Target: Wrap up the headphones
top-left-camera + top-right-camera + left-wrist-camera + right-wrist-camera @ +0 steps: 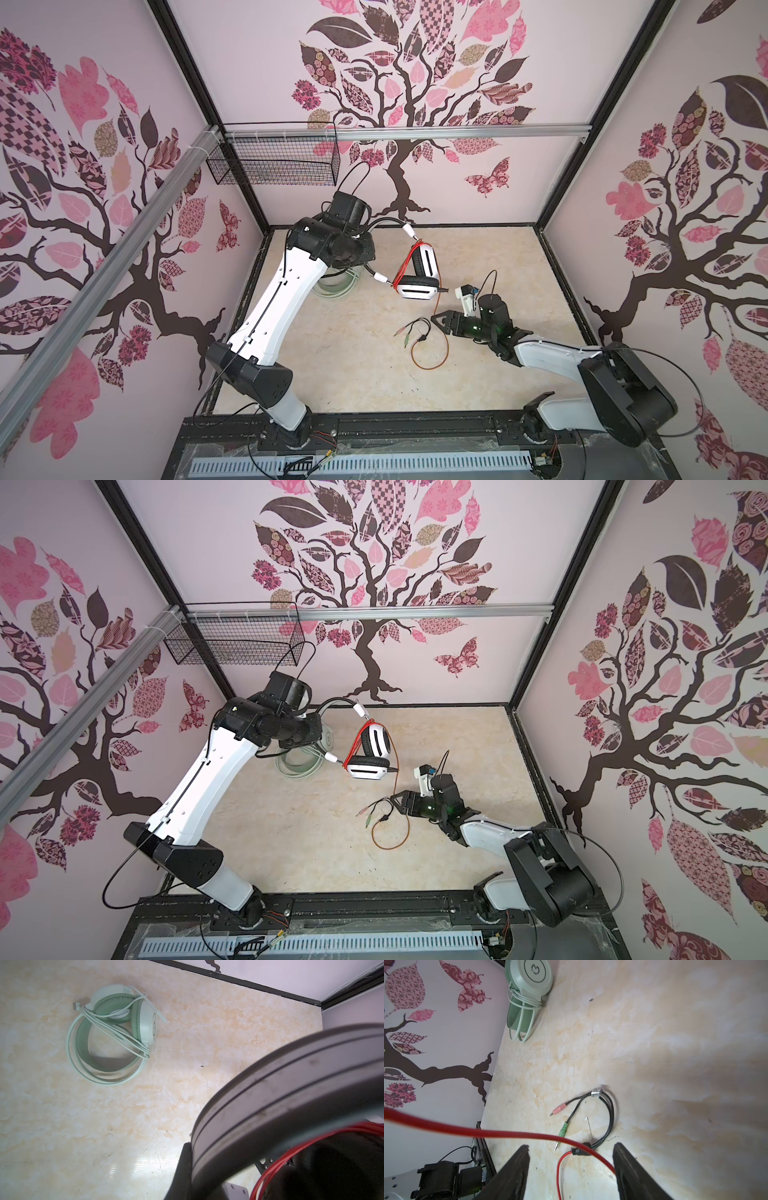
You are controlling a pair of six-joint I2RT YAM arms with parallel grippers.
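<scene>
The cord lies in a slack loop (pixel 434 365) below the white-and-black headphones, so my left gripper should move them to the left while my right gripper takes the plug end (pixel 406 335).
The white-and-black headphones (pixel 426 262) (pixel 376 746) hang above the table in both top views, with orange-red cord (pixel 409 262) wound round them. My left gripper (pixel 199 1157) is shut on their grey-black band (pixel 291 1084), and in both top views its jaws are hidden under the wrist. The loose cord (pixel 508 1132) drops to a loop on the table (pixel 430 357) and ends in pink and green plugs (pixel 560 1113). My right gripper (pixel 571 1151) (pixel 436 320) is open low over the table, with the cord running between its fingers. The mint-green headphones (pixel 116 1032) (pixel 527 985) lie wrapped at the back left.
A black wire basket (pixel 274 162) hangs on the back-left rail. Patterned walls and a black frame (pixel 561 291) close in the marble table (pixel 353 374). The left arm (pixel 282 299) covers part of the mint-green pair in both top views.
</scene>
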